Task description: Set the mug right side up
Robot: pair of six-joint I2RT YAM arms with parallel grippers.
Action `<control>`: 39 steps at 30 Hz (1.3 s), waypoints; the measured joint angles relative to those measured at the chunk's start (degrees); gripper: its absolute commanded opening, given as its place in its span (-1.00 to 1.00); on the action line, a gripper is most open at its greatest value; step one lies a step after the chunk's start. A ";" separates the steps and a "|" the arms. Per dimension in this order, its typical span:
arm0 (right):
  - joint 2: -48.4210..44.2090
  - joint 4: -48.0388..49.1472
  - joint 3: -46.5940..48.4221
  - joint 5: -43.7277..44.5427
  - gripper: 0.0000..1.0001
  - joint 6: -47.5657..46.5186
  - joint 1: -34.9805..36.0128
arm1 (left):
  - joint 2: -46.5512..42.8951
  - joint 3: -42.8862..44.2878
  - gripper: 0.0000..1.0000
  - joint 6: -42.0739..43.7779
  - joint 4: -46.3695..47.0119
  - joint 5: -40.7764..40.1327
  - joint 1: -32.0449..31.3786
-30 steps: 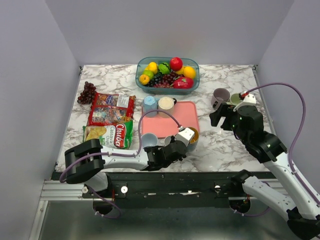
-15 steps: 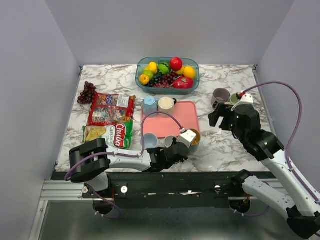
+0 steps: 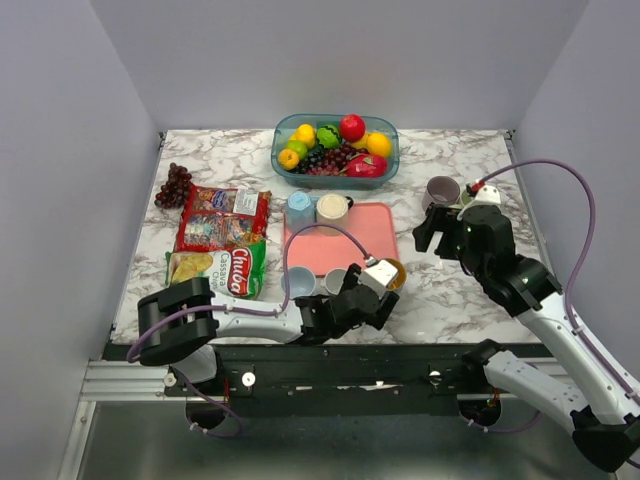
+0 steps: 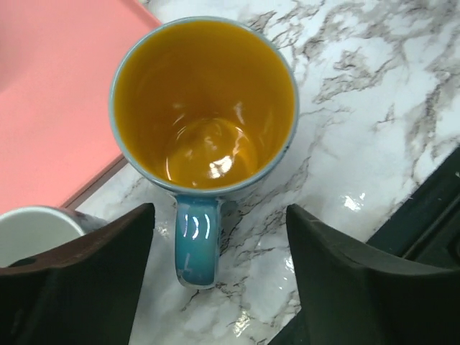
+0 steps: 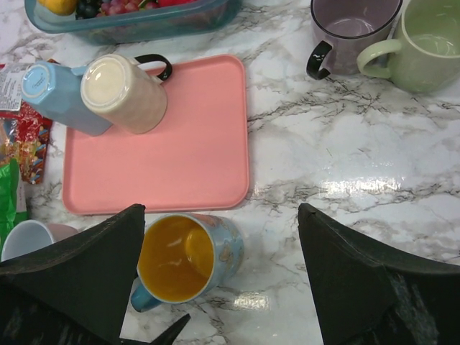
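Observation:
I should push the cream mug's handle (image 5: pixel 165 66) around toward me with my right gripper before I turn the mug upright, because the upside-down cream mug's black handle (image 3: pixel 350 202) points toward the fruit bowl.
The mug (image 4: pixel 205 108), blue outside and orange inside, stands mouth up on the marble just off the pink tray's (image 3: pixel 350 235) near right corner. It also shows in the overhead view (image 3: pixel 390 272) and the right wrist view (image 5: pixel 185 257). Its blue handle (image 4: pixel 195 241) points toward my left gripper (image 4: pixel 219 215), which is open, one finger on each side of the handle and clear of it. My right gripper (image 5: pixel 221 212) hangs open and empty above the table's right half (image 3: pixel 430 228).
A blue cup (image 5: pixel 54 97) and a cream mug (image 5: pixel 126 93) stand upside down on the tray's far left corner. Purple (image 5: pixel 352 29) and green (image 5: pixel 431 43) mugs stand upright at right. Two pale mugs (image 3: pixel 298 282) sit by the tray's near edge. Fruit bowl (image 3: pixel 335 145), snack packets (image 3: pixel 220 240), grapes (image 3: pixel 175 185).
My left gripper has opened and let go of the mug, which now stands upright by itself. The right arm has drifted slightly to the left.

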 measured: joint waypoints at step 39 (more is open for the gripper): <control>64.48 17.62 40.94 -14.86 -0.09 -17.94 -0.09 | -31.91 -1.97 0.98 -4.26 -18.21 1.22 27.10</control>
